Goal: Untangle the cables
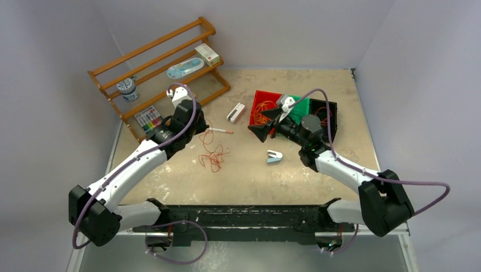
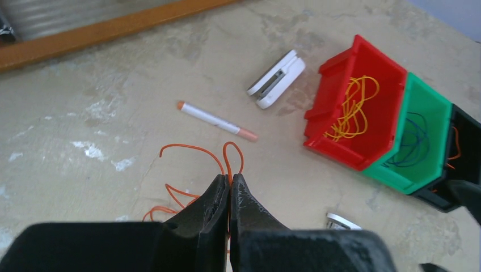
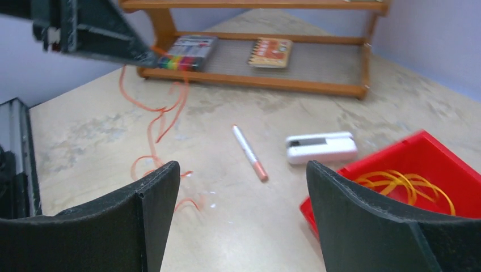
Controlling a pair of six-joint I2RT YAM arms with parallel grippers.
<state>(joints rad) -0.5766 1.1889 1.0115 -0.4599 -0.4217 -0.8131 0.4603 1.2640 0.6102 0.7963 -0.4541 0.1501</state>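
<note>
The orange cable runs down from my left gripper into tangled loops (image 1: 215, 160), so next my right gripper grips the cable at its heap (image 1: 213, 152) and pulls it away.
My left gripper (image 1: 202, 126) is shut on an orange cable (image 1: 212, 154) and holds its upper end off the table; the rest trails in loops on the tabletop. In the left wrist view the closed gripper (image 2: 230, 179) pinches the cable (image 2: 187, 148). The right wrist view shows that cable (image 3: 153, 122) hanging down. My right gripper (image 1: 262, 123) is open and empty beside the red bin (image 1: 256, 99), above the table (image 3: 243, 167). A yellow-orange cable (image 2: 351, 107) lies in the red bin, a dark blue one (image 2: 417, 141) in the green bin (image 2: 434, 99), an orange one (image 2: 455, 141) in the black bin (image 1: 332, 110).
A white pen with orange ends (image 1: 220, 131) and a white stapler-like object (image 1: 236, 112) lie between the grippers. A small white and blue object (image 1: 274, 157) lies nearer the front. A wooden rack (image 1: 159, 68) with small items stands at the back left.
</note>
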